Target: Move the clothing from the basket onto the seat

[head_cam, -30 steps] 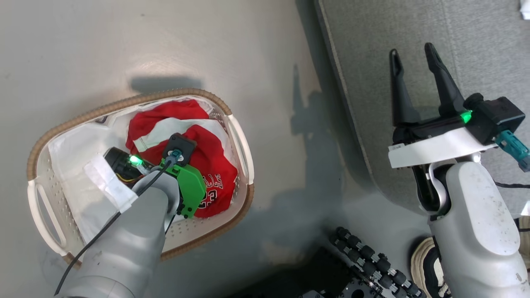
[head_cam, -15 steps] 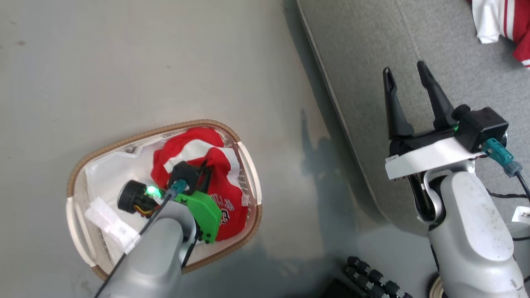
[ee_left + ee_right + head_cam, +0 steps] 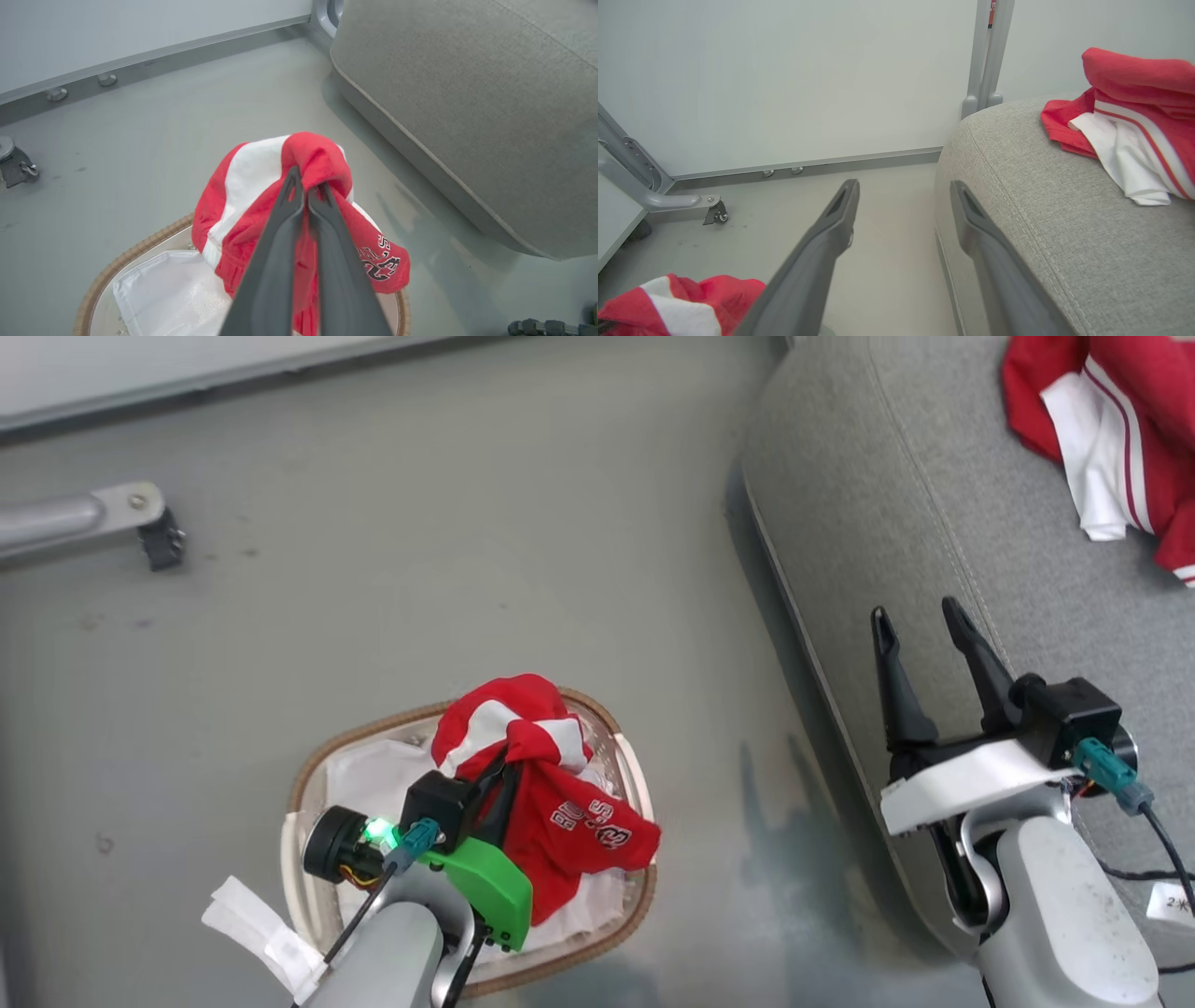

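Note:
White liner [image 3: 372,778] can be seen around the red jersey [image 3: 560,812], so I should expect the basket to be empty and lined when I take the jersey over to the seat.
The red jersey [image 3: 560,821] with black-and-white lettering hangs bunched over the basket [image 3: 373,728], a white oval with a brown woven rim and a white liner [image 3: 173,294]. My left gripper [image 3: 509,761] is shut on a fold of the jersey [image 3: 252,177], its fingertips [image 3: 299,186] pinching the cloth from above. My right gripper [image 3: 915,613] stands open and empty over the near edge of the grey seat [image 3: 887,476]. A second red garment [image 3: 1111,439] with white stripes lies on the seat at the far right. In the right wrist view the garment [image 3: 1134,107] rests on the seat [image 3: 1041,210].
Grey floor lies between the basket and the seat. A metal leg with a caster [image 3: 121,513] reaches in at the far left. A wall with a metal base rail [image 3: 163,51] runs behind. A grey post [image 3: 985,56] stands by the seat's far corner. Black rollers [image 3: 546,326] sit low right.
The head camera has tilted up, bringing more floor and seat into view. My left gripper has lifted the jersey up from the basket's bottom. The right gripper stays open.

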